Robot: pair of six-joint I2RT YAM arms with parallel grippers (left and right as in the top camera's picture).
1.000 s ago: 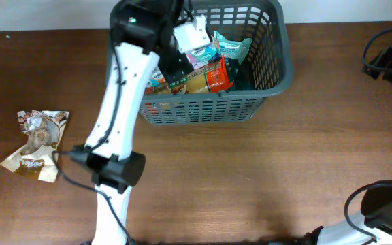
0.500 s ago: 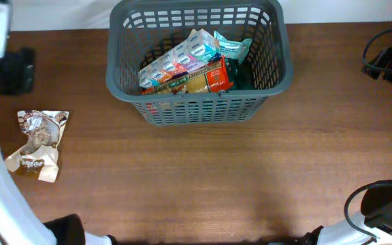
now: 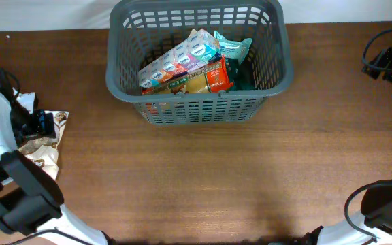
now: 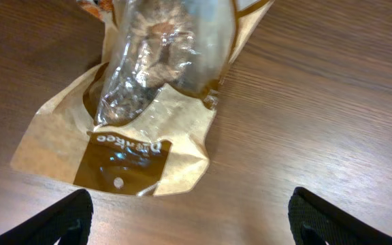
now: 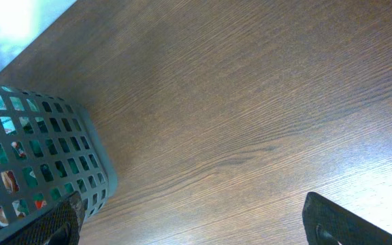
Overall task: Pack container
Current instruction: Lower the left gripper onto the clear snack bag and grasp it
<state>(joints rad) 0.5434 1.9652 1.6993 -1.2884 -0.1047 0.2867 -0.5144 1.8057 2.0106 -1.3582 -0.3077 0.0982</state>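
Note:
My left gripper should go over the snack bag's clear window [image 4: 156, 60] and pinch there before lifting, since the snack bag's printed end [image 4: 124, 163] is past my open left fingers.
The container [image 3: 278, 68], a dark-grey lattice basket, stands at the back middle of the table and holds several grocery packets [image 3: 189, 64]. A brown paper snack bag [image 3: 46, 148] with a clear window lies at the left edge of the table. My left gripper [image 3: 39, 124] hovers over its top end. In the left wrist view the bag [image 4: 148, 129] lies just ahead of the open, empty left gripper [image 4: 192, 224]. My right gripper [image 3: 388, 62] is at the far right, open and empty [image 5: 199, 228], with the container's wall [image 5: 39, 156] to its left.
Bare brown wood table [image 3: 250, 177] lies in front of the container. The left arm's base and links [image 3: 19, 197] fill the front left corner. Cables and the right arm's base [image 3: 386, 204] sit at the right edge.
My left arm has swung from over the container to the table's left edge and now hangs over the snack bag. The container's contents and the right arm have not moved.

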